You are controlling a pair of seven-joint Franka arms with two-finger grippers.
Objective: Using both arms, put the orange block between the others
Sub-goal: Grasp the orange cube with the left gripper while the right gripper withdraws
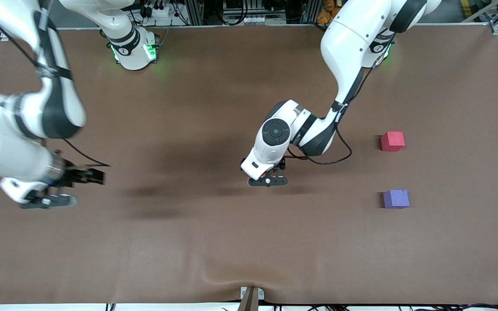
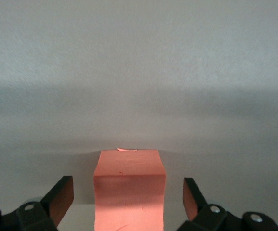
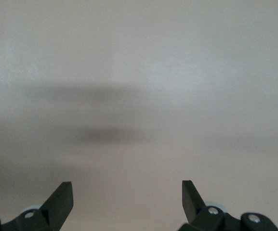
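Observation:
The gap (image 1: pixel 394 170) between the pinkish-red and purple-blue cubes is far from my right gripper, so next my left gripper takes hold of the orange block (image 2: pixel 129 192) and carries it.
The orange block (image 2: pixel 129 192) shows only in the left wrist view, resting on the table between the open fingers of my left gripper (image 2: pixel 127 180), with a gap on each side. In the front view my left gripper (image 1: pixel 268 180) hangs low over the middle of the table and hides the block. The pinkish-red cube (image 1: pixel 392 141) and the purple-blue cube (image 1: pixel 396 199) sit apart toward the left arm's end, the purple-blue one nearer the front camera. My right gripper (image 1: pixel 49 200) (image 3: pixel 126 183) is open and empty over bare table at the right arm's end.
The brown table cover (image 1: pixel 188 242) has a small wrinkle at its near edge by a clamp (image 1: pixel 251 296). The two arm bases (image 1: pixel 134 52) (image 1: pixel 378 47) stand along the table's edge farthest from the front camera.

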